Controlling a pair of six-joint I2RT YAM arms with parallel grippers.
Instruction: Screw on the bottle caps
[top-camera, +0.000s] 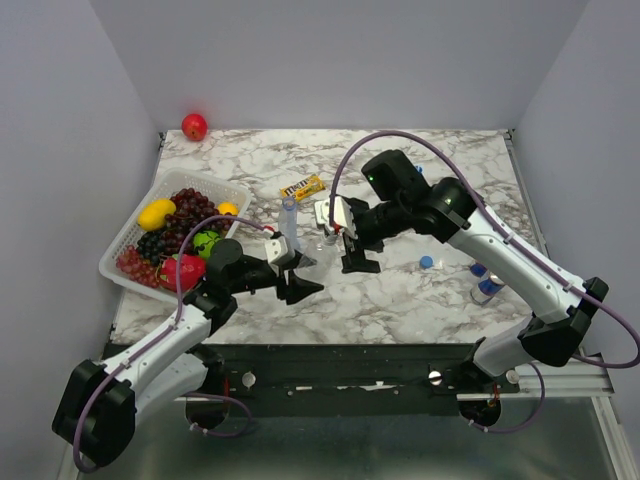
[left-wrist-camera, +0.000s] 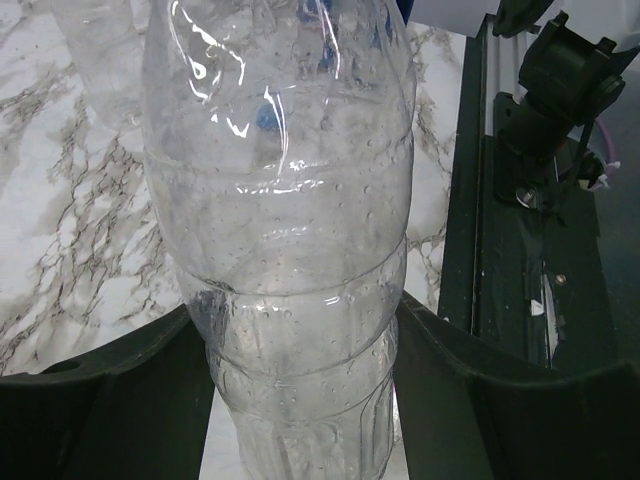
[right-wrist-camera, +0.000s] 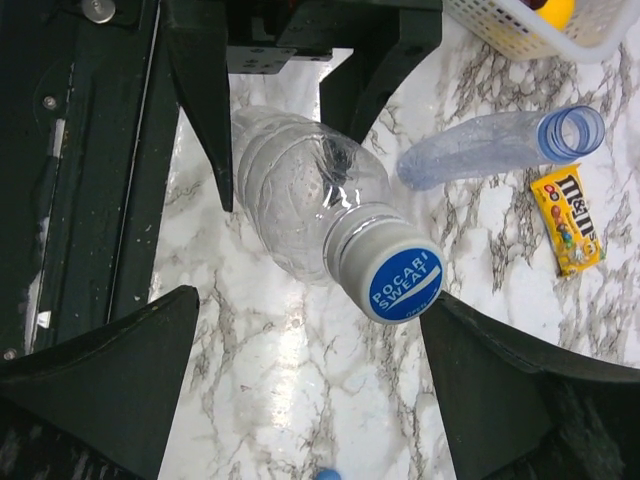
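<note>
The cap on the tilted colourless bottle (right-wrist-camera: 395, 278) touches one finger of my right gripper, so next I back the gripper off and align it with the bottle's neck (right-wrist-camera: 352, 235).
A wide colourless bottle (left-wrist-camera: 290, 250) stands between the fingers of my left gripper (left-wrist-camera: 300, 400), which is shut on its lower body. In the right wrist view, a cap with a blue top and grey side (right-wrist-camera: 403, 280) sits on that bottle's (right-wrist-camera: 300, 200) neck. My right gripper (right-wrist-camera: 315, 330) hangs open over it, its right finger (right-wrist-camera: 520, 390) close beside the cap. The slim blue-tinted bottle (top-camera: 289, 215) stands uncapped behind them. A loose blue cap (top-camera: 427, 262) lies on the marble to the right. The slim bottle (left-wrist-camera: 95, 40) shows behind the held one.
A white basket (top-camera: 125, 240) of fruit stands at the left, a red apple (top-camera: 194, 126) in the far corner. A yellow candy packet (top-camera: 303, 187) lies behind the slim bottle. Blue-and-silver cans (top-camera: 487, 285) stand near the right arm. The table's front rail (left-wrist-camera: 505, 250) runs close by.
</note>
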